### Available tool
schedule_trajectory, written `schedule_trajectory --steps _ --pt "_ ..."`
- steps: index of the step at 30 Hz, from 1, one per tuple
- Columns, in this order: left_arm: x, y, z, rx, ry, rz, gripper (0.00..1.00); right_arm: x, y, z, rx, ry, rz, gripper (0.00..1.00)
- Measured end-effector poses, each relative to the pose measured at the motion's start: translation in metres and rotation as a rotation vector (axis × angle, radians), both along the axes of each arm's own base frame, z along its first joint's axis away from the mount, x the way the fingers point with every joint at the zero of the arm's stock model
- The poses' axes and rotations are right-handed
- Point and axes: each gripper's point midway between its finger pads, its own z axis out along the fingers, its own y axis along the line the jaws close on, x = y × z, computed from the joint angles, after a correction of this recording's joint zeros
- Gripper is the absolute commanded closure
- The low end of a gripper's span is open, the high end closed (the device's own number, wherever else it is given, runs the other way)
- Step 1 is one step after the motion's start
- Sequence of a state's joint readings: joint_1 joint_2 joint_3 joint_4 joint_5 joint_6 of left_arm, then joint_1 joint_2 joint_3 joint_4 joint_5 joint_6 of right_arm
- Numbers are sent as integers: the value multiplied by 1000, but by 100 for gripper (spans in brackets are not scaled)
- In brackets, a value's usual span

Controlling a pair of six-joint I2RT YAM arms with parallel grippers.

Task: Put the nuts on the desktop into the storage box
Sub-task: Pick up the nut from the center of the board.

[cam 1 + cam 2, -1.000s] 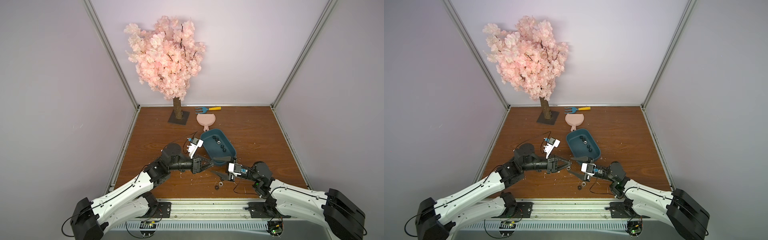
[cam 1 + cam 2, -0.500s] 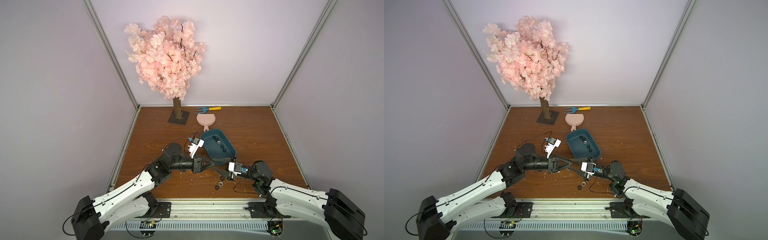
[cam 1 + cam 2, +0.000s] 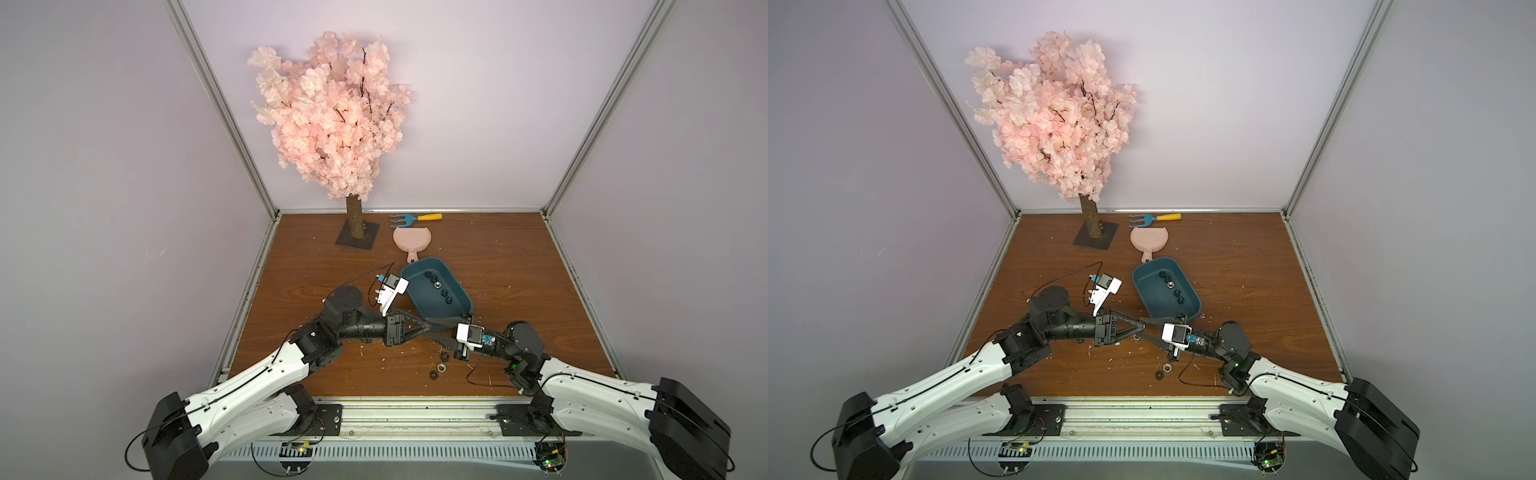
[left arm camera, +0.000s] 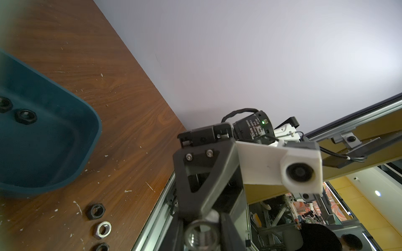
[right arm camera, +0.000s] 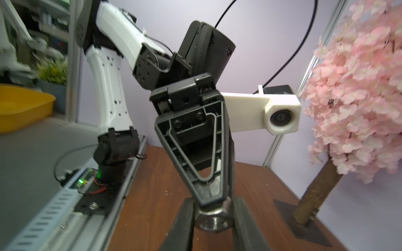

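Both of the robot's grippers are holding the silver nut (image 5: 214,221) tight, so the left gripper should open and move away before the right gripper lowers the nut into the storage box (image 3: 432,297).
Above the desktop (image 3: 498,257), just in front of the teal storage box (image 3: 432,308), my two grippers meet tip to tip. One silver nut (image 5: 214,221) is pinched between them. My left gripper (image 3: 430,332) is shut on this nut (image 4: 202,235), and my right gripper (image 5: 214,217) is shut on its flat sides too. In both top views the held nut is hidden by the fingers. Several black nuts and a silver one (image 3: 437,284) lie inside the box. Three nuts rest on the desktop near the front edge: black (image 4: 96,211), silver (image 4: 103,229), black (image 4: 101,247).
A pink blossom tree (image 3: 328,112) on a dark square base (image 3: 357,237) stands at the back. A pink dustpan (image 3: 412,240) and a blue fork with a yellow handle (image 3: 413,218) lie behind the box. Metal rails edge the board.
My right gripper has shut onto the silver nut that my left gripper holds. The left arm shifted slightly toward the right one.
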State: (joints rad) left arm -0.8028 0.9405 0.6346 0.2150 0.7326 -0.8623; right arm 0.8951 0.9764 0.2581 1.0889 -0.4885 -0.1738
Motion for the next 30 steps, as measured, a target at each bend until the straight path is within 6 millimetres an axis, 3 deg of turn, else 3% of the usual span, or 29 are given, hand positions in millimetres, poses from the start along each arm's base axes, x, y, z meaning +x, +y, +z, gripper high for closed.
schedule_trajectory --steps 2,4,5,8,14,18,21,26,30 --pt "0 0 0 -1 -1 0 84 0 0 0 1 -2 -2 85" --pt "0 0 0 -1 -1 1 57 0 0 1 1 -2 -1 100" --pt "0 0 0 -1 0 3 39 -1 0 1 1 -3 0 100" --pt "3 0 0 0 -5 18 1 -3 0 -3 -16 3 11 100" --pt "15 4 -7 33 -40 77 0 9 7 -17 -115 110 -18 100" --pt "36 12 -22 151 -94 194 0 39 10 -8 -182 250 -128 100" --pt "55 17 -21 215 -194 271 0 68 -2 -15 -229 383 -256 100" --pt "71 19 -49 324 -302 299 0 123 -39 -51 -315 639 -504 100" --pt "72 18 -76 391 -434 284 0 143 -61 -89 -442 797 -657 100"
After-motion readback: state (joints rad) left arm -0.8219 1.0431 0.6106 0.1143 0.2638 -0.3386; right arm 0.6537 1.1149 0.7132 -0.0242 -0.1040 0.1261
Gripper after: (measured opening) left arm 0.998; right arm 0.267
